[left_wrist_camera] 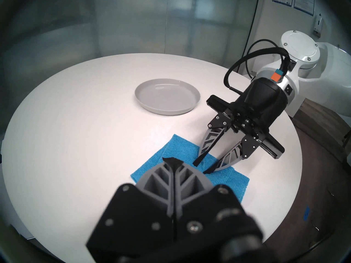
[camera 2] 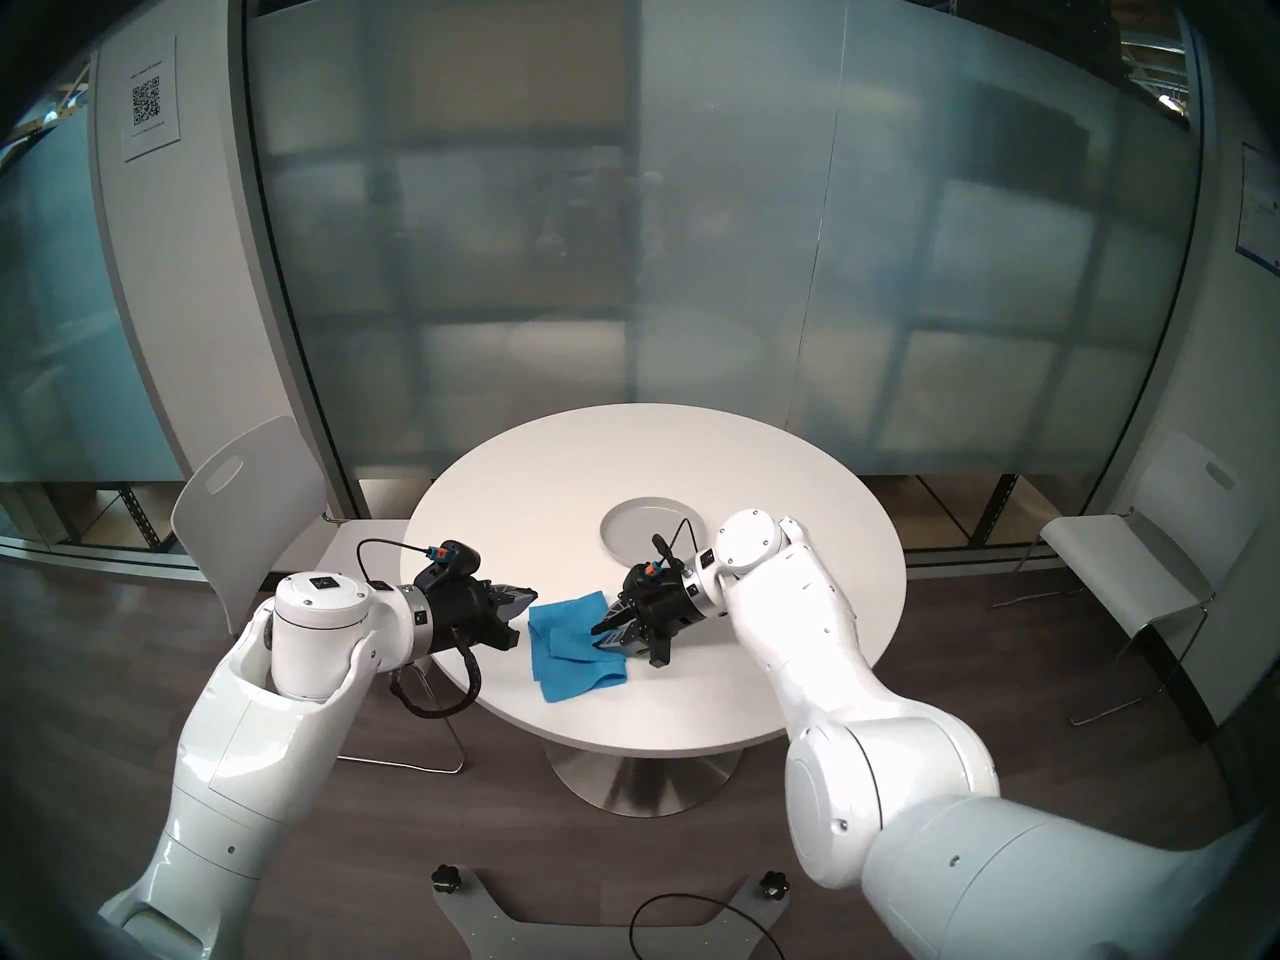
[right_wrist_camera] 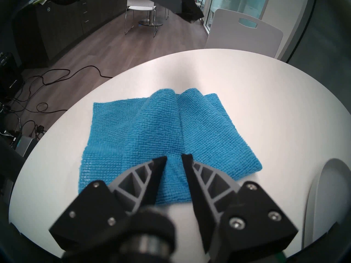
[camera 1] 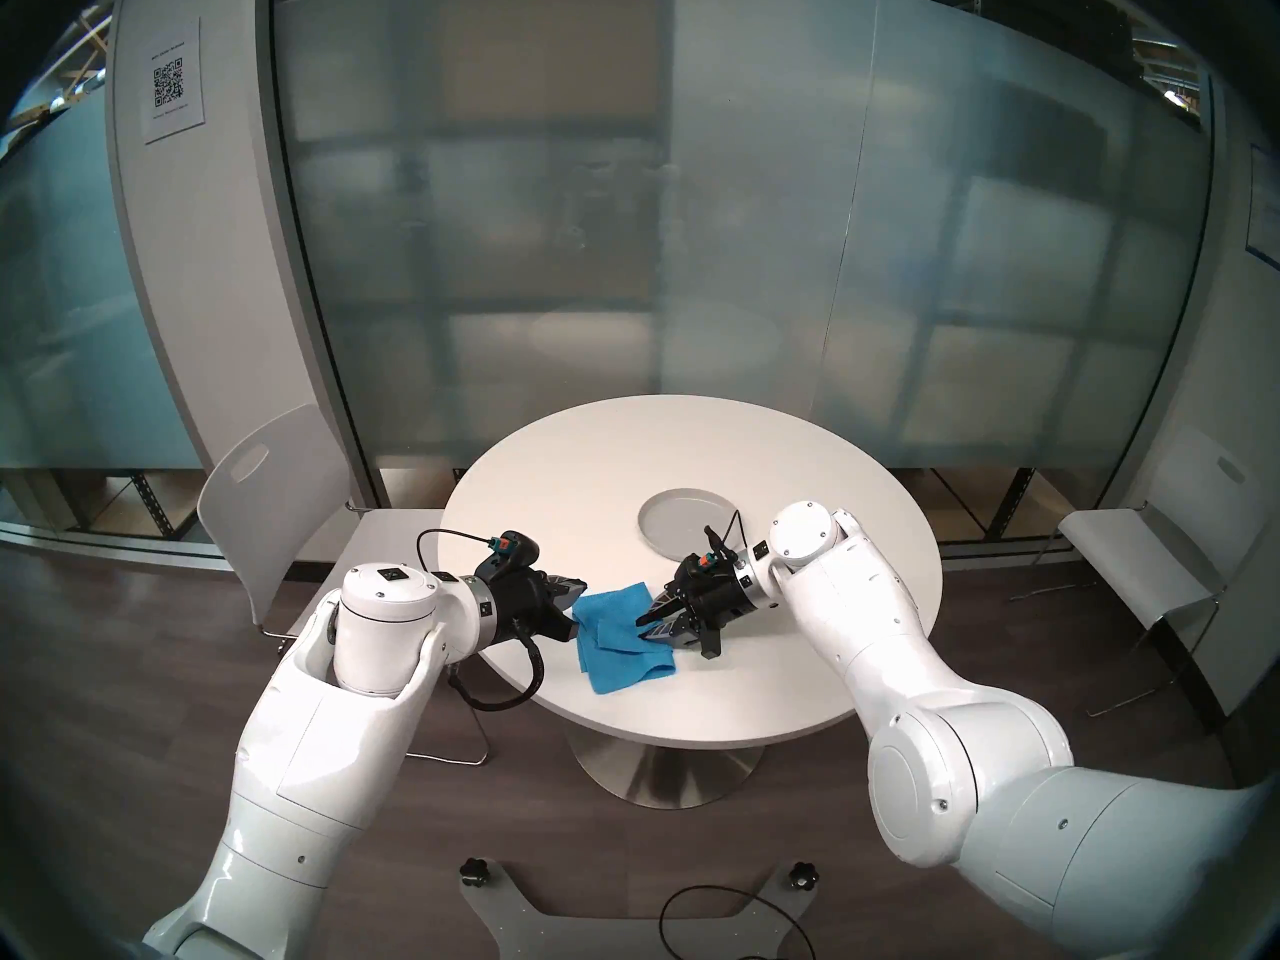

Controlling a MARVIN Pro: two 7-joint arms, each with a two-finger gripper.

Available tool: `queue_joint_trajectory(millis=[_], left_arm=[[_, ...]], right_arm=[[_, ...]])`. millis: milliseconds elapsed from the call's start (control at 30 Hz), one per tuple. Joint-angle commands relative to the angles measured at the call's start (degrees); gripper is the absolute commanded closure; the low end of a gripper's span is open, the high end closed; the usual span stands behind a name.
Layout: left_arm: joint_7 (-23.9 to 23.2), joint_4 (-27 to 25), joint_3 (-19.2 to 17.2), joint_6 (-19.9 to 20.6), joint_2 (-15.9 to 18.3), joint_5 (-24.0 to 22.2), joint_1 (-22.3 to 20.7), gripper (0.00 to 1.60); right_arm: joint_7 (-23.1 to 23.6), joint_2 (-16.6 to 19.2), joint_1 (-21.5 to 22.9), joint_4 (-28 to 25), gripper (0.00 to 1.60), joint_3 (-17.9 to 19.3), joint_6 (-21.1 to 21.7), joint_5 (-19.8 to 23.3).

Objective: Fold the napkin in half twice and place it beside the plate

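The light-grey plate (camera 1: 683,523) should slide along flat and leave the napkin in place when I pull the plate's rim, since a clear gap (camera 1: 652,570) separates them.
The blue napkin (camera 1: 623,643) lies loosely folded on the near left part of the round white table (camera 1: 776,661), a raised crease running along its top layer (right_wrist_camera: 161,124). The light-grey plate (camera 1: 682,522) sits empty behind it, toward the right. My right gripper (camera 1: 647,629) points down at the napkin's right side with its jaws a little apart, open. Its fingertips (right_wrist_camera: 161,160) rest on the cloth either side of the crease. My left gripper (camera 1: 580,586) is shut on nothing and hovers well above the napkin's left edge (left_wrist_camera: 148,164).
One white chair (camera 1: 277,494) stands close to the table's left edge, and another (camera 1: 1143,557) is off to the right. The left wrist cable (camera 1: 499,695) loops below the table rim. A frosted glass wall stands behind the table.
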Motion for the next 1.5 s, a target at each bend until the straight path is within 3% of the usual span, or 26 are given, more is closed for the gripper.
queue_joint_trajectory(millis=[0, 233, 733, 1100, 1233, 1467], left_arm=[[1.6, 2.0, 0.2, -2.0, -2.6, 0.1, -5.3, 1.37], [2.6, 4.6, 0.5, -3.2, -4.1, -0.3, -7.4, 1.37], [4.2, 6.3, 1.4, -5.6, -5.8, -1.0, -6.6, 1.37], [7.9, 8.2, 1.8, -9.0, -8.4, -0.9, -7.2, 1.38], [9.4, 8.1, 1.8, -9.7, -9.0, -0.7, -6.9, 1.4], [11.5, 8.0, 1.3, -11.4, -10.0, -0.9, -5.9, 1.36]], right_arm=[[0.7, -0.6, -0.2, -2.7, 0.67, 1.6, 0.6, 1.9], [2.0, -0.9, -0.3, -5.8, 0.5, 4.2, 1.8, 3.8], [2.8, -1.3, -2.9, -13.4, 0.48, 7.3, 5.0, 4.1], [-3.8, 0.2, -0.7, -11.7, 0.55, 10.7, 4.0, 3.6], [-6.0, 1.0, 0.7, -9.7, 0.43, 11.9, 3.7, 3.5], [-8.7, 2.5, 3.9, -5.1, 0.42, 12.3, 2.9, 2.3]])
